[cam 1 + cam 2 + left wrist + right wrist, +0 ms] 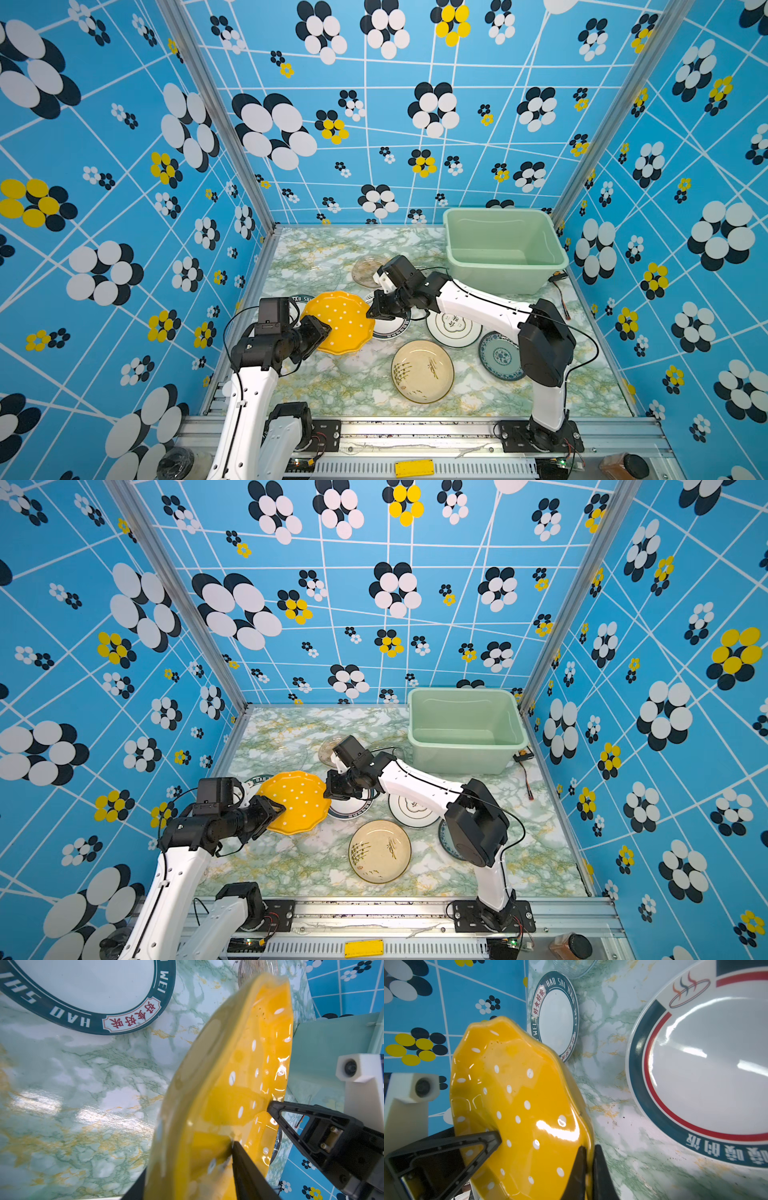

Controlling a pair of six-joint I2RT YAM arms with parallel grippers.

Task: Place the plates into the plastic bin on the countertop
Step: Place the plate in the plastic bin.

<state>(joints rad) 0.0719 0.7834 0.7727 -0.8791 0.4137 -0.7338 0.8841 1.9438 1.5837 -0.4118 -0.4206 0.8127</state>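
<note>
The yellow plate (340,321) is hanging far from the bin, so my left gripper will first carry it closer. Then my right gripper should take the plate's rim (370,334) again.
A yellow white-dotted scalloped plate (338,322) (519,1105) hangs tilted above the countertop (332,386). My right gripper (371,312) (588,1147) is shut on its right rim. My left gripper (326,330) (187,1159) straddles the opposite rim, jaws still apart, with one fingertip (233,1145) on the dotted face. The pale green plastic bin (505,266) (457,754) stands empty at the back right. Flat on the countertop lie a cream brush-marked plate (422,371), a blue-white plate (498,355), a green-rimmed white plate (453,328), a red-and-dark-rimmed plate (706,1074), a lettered dark-rimmed plate (83,987) and an amber glass plate (368,270).
A small device with a cable (559,278) lies to the right of the bin. Blue flowered walls close in the left, back and right sides. The metal rail (415,432) with both arm bases runs along the front edge.
</note>
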